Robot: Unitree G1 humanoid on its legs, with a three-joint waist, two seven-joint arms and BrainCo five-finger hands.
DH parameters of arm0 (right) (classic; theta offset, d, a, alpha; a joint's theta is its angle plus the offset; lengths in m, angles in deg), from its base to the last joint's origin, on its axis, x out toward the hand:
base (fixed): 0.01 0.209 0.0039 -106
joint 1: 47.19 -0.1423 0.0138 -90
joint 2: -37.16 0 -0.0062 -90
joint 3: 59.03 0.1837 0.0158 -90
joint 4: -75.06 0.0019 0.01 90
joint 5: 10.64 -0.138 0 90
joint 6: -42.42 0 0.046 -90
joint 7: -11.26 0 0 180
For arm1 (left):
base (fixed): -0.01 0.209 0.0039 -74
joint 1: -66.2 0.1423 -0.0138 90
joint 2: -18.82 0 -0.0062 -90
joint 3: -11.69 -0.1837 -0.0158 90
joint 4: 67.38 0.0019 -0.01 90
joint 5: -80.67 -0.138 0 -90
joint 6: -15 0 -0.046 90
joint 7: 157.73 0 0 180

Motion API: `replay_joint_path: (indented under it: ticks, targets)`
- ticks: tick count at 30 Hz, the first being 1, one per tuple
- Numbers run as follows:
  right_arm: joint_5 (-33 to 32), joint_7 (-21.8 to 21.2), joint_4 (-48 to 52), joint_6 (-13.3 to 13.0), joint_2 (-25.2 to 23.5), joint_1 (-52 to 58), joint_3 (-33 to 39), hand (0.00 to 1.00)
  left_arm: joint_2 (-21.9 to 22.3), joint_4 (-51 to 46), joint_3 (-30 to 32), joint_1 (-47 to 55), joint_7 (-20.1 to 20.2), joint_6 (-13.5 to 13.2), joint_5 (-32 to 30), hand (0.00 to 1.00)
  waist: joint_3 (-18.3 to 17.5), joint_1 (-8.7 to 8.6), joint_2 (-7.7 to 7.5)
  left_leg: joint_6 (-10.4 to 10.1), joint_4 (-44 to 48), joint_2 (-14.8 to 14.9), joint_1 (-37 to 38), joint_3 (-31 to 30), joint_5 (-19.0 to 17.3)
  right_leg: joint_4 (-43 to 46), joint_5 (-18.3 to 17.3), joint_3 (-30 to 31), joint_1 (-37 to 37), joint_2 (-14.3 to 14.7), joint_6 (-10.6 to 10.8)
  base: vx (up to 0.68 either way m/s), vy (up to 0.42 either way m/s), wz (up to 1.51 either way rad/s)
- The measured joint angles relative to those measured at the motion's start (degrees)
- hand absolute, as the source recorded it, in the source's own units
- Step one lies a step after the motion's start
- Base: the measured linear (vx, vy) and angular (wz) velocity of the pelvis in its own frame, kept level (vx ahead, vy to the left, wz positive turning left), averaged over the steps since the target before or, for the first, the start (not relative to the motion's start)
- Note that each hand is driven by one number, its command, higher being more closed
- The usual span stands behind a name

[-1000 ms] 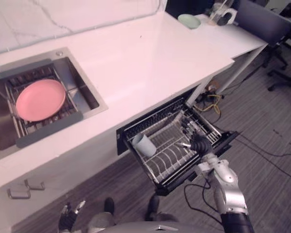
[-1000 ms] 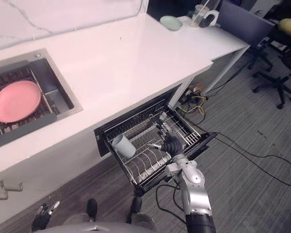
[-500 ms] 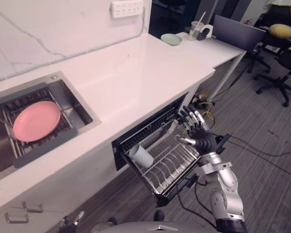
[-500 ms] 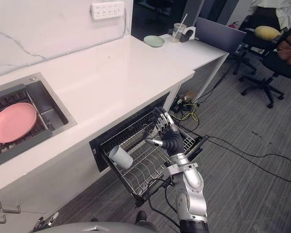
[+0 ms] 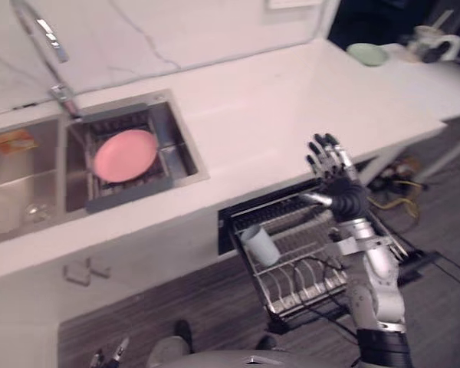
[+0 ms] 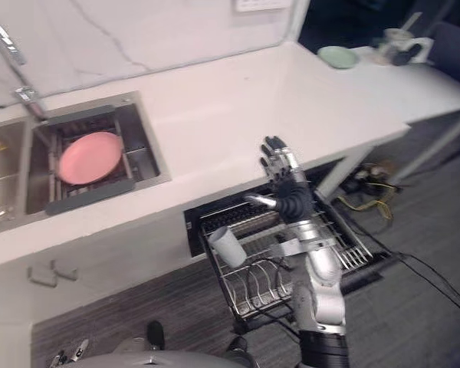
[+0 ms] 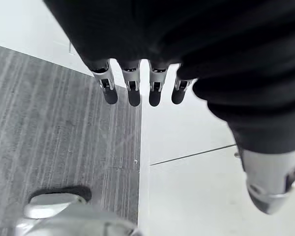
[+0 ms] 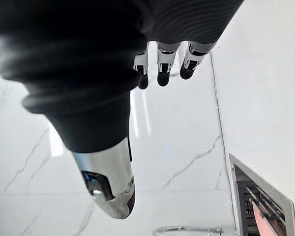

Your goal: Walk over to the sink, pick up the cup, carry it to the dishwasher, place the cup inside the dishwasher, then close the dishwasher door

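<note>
The rack's grey ends [image 5: 129, 195] are resting across the sink's rims. I expect the pink plate [image 5: 126, 156] to come free and leave the rack behind when I lift it.
A pale grey cup [image 5: 259, 244] lies on its side at the left end of the pulled-out wire rack [image 5: 314, 268] of the dishwasher under the white counter [image 5: 276, 115]. My right hand [image 5: 333, 180] is raised above the rack, level with the counter's front edge. Its fingers [image 8: 160, 61] are straight and spread, and it holds nothing. My left hand [image 6: 69, 354] hangs low near the floor, and its fingers [image 7: 132, 91] are straight and hold nothing. The sink [image 5: 31, 192] is at the left, with a pink plate [image 5: 125, 155] on its rack.
A faucet [image 5: 50, 42] stands behind the sink. A green bowl [image 5: 366, 53] and a mug [image 5: 429, 38] sit on the far right of the counter. Yellow and black cables [image 5: 391, 203] lie on the floor right of the dishwasher. Cabinet handles [image 5: 80, 270] show under the sink.
The camera has swung, so the sink now sits further right. My right hand has risen from the rack to counter height with its fingers still spread. The cup stays in the rack.
</note>
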Motion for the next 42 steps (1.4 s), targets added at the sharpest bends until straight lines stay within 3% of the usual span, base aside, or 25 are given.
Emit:
replay_joint_path:
  ticks: [1, 2, 3, 4, 5, 7, 9, 10, 12, 15, 16, 17, 18, 20, 21, 24, 25, 31, 36, 42]
  targets:
    - [-0.97, 0.02, -0.07, 0.00, 0.17, 0.23, 1.02, 0.00, 0.65, -1.00, -0.72, 0.25, 0.04, -0.03, -0.52, 0.00, 0.29, -0.96, 0.16, -0.58, 1.32, -0.08, -1.02, -0.25, 1.03, 2.75, -2.07, 0.44, -0.96, -0.58, -0.47, -0.02, 0.039, 1.13]
    - [-1.89, -0.26, 0.01, -0.12, 0.09, 1.01, 2.25, 0.00, 0.09, -3.73, -1.87, 1.33, 0.08, -0.30, -1.21, 0.00, -0.42, -2.48, -0.70, -0.93, -3.74, -1.82, -0.81, -2.25, 4.12, 3.13, -3.86, 0.38, -2.21, 0.91, -2.56, -0.15, -0.036, 1.36]
    - [-2.58, -0.51, 0.08, -0.52, -0.34, 1.53, 3.70, 0.00, -0.88, -4.13, -1.94, 0.92, 0.19, -0.69, -2.27, 0.00, -1.88, -3.54, -1.85, -1.09, -11.37, -4.01, 2.17, -3.60, 5.78, -0.22, -2.52, -2.84, -1.90, 0.57, -2.46, -0.13, -0.050, 1.36]
    - [-3.06, -0.28, -0.30, -1.07, -0.95, 1.34, 5.07, 0.00, -0.66, -4.29, -2.35, -0.27, 0.75, -0.66, -3.37, 0.00, -1.56, -3.47, -2.21, -0.51, -2.96, -2.14, 3.25, -0.06, -0.74, 1.26, -2.56, -4.83, -2.10, 0.01, -2.81, -0.05, -0.051, 0.97]
    - [-2.99, 0.00, -0.31, -1.12, -0.98, 1.15, 5.33, 0.00, -0.28, -4.57, -3.08, -0.34, 1.19, -0.68, -3.87, 0.00, -1.49, -3.54, -1.96, -1.07, -1.70, -1.72, 4.59, 0.72, -1.91, 2.30, -2.64, -5.59, -1.91, -0.34, -2.94, 0.07, 0.073, 0.85]
    - [-2.94, 0.84, -0.30, -1.27, -0.70, 1.06, 5.82, 0.00, -0.04, -5.81, -6.34, -0.38, 2.58, -0.76, -6.07, 0.00, -1.81, -4.98, 0.14, -3.34, -7.86, -1.08, 11.04, 1.43, -0.18, 5.63, -2.96, -8.62, -2.14, -1.21, -3.44, 0.01, 0.132, 0.84]
    - [-2.86, 3.22, -1.18, -1.25, -0.42, -1.09, 5.15, 0.00, -0.04, -6.90, -10.94, -1.26, 4.22, -1.29, -8.99, 0.00, -1.62, -4.34, 1.72, -6.15, -15.58, -1.69, 14.55, -0.28, 0.29, 9.02, -2.95, -10.47, -3.91, -2.42, -3.41, -0.07, 0.288, 0.63]
    - [-2.83, 4.50, -3.03, -1.24, -0.70, -3.23, 4.10, 0.00, -0.08, -7.23, -12.34, -1.87, 5.11, -1.29, -9.90, 0.00, -1.45, -4.16, 1.76, -7.12, -17.32, -2.51, 14.86, -0.64, -0.47, 9.63, -2.71, -10.90, -4.18, -3.28, -3.06, -0.12, 0.290, 0.45]
    - [-2.82, 4.88, -4.87, -1.33, -2.36, -4.52, 2.78, 0.00, -1.37, -7.74, -14.23, -2.89, 5.11, -1.59, -9.92, 0.00, -0.86, -3.21, 0.90, -6.84, -18.92, -4.10, 15.24, -1.62, -1.06, 8.68, -0.93, -10.34, -3.73, -4.13, -2.31, -0.17, 0.310, 0.40]
    - [-2.80, 4.78, -4.83, -1.31, -5.33, -3.26, 0.91, 0.00, -2.84, -7.81, -16.18, -3.64, 4.68, -1.58, -9.65, 0.00, -0.23, -2.77, 0.01, -5.03, -19.28, -5.94, 15.20, -3.61, -1.59, 6.66, 2.30, -0.09, -3.68, -4.12, -5.32, -0.14, 0.238, 0.45]
    - [-2.80, 4.65, -3.63, -1.29, -6.39, -0.26, 0.19, 0.00, -4.13, -7.33, -16.67, -3.67, 4.60, -1.62, -9.34, 0.00, -0.23, -3.45, -0.74, -3.69, -18.65, -6.56, 14.62, -6.02, -1.62, 6.46, 0.44, 12.11, -4.08, -2.50, -6.95, -0.12, 0.142, 0.68]
    - [-2.80, 4.64, -2.87, -1.23, -6.73, 1.35, 0.05, 0.00, -4.77, -7.22, -16.65, -3.66, 4.54, -1.70, -9.28, 0.00, -0.24, -3.84, -1.00, -3.25, -18.43, -6.79, 14.13, -7.15, -1.50, 6.49, -1.10, 16.84, -4.13, -1.21, -6.36, -0.13, 0.033, 1.11]
    - [-2.83, 4.68, 0.35, -1.02, -7.12, 4.89, 0.30, 0.00, -6.62, -6.74, -16.52, -3.83, 4.52, -2.07, -9.35, 0.00, -0.78, -4.99, -2.92, -2.65, -17.08, -7.68, 11.93, -10.10, -1.47, 6.36, -4.87, 25.87, -4.14, 2.52, -4.89, -0.11, -0.030, 0.90]
    - [-2.99, 4.74, 3.37, -1.02, -7.00, 6.21, 1.67, 0.00, -8.10, -5.57, -16.52, -4.68, 4.44, -1.69, -9.79, 0.00, -0.71, -5.57, -3.86, -2.27, -15.34, -8.73, 10.27, -12.09, -2.09, 5.20, -7.66, 30.31, -3.57, 4.02, -3.64, -0.09, -0.036, 0.62]
    - [-3.56, 4.86, 4.53, -1.02, -6.99, 6.20, 3.13, 0.00, -8.55, -4.46, -16.74, -5.05, 4.47, -0.82, -10.11, 0.00, -0.56, -6.26, -3.85, -2.61, -14.50, -9.07, 9.79, -12.99, -2.75, 5.54, -7.97, 30.58, -3.37, 3.84, -3.06, -0.07, -0.001, 0.27]
    - [-5.58, 4.99, 4.61, -1.02, -6.95, 6.20, 4.81, 0.00, -8.96, -3.69, -17.55, -4.97, 3.92, 0.87, -10.16, 0.00, -0.80, -6.21, -4.29, -2.59, -15.00, -8.99, 11.23, -12.71, -2.37, 5.68, -7.70, 30.72, -2.91, 3.87, -1.85, -0.02, 0.001, -0.03]
    - [-5.72, 4.99, 4.61, -1.02, -6.94, 6.15, 4.75, 0.00, -9.48, -3.58, -17.92, -5.13, 3.80, 1.25, -10.29, 0.00, -1.33, -6.23, -3.75, -2.76, -15.26, -8.84, 11.50, -12.17, -2.15, 5.40, -7.15, 31.24, -2.66, 4.02, -1.08, 0.05, -0.023, -0.19]
    - [-5.61, 7.05, 4.49, -1.01, -6.98, 6.08, 4.65, 0.00, -9.49, -2.95, -17.71, -5.20, 3.37, 1.01, -10.33, 0.00, -1.55, -6.53, -3.77, -2.90, -16.81, -7.94, 12.84, -10.25, -1.81, 1.04, -3.58, 32.68, -1.00, 5.28, -1.61, 0.03, 0.011, -0.17]
    - [-5.17, 6.98, 4.48, -0.97, -8.19, 6.19, 4.55, 0.00, -9.63, -0.85, -16.86, -5.15, 3.86, -0.68, -9.68, 0.00, -2.34, -7.01, -4.87, -2.47, -17.57, -8.21, 13.74, -8.20, -1.52, -1.11, -1.18, 34.56, -0.56, 5.67, -1.33, -0.04, 0.042, -0.18]
    - [-5.28, 4.85, 4.48, -0.84, -8.20, 8.12, 4.79, 0.00, -9.57, 1.58, -15.39, -5.16, 4.71, -1.61, -7.61, 0.00, -2.98, -7.32, -5.32, -2.03, -18.95, -9.10, 14.18, -7.11, -0.38, -1.57, -1.09, 34.89, -1.06, 5.08, -1.12, -0.08, 0.019, -0.12]
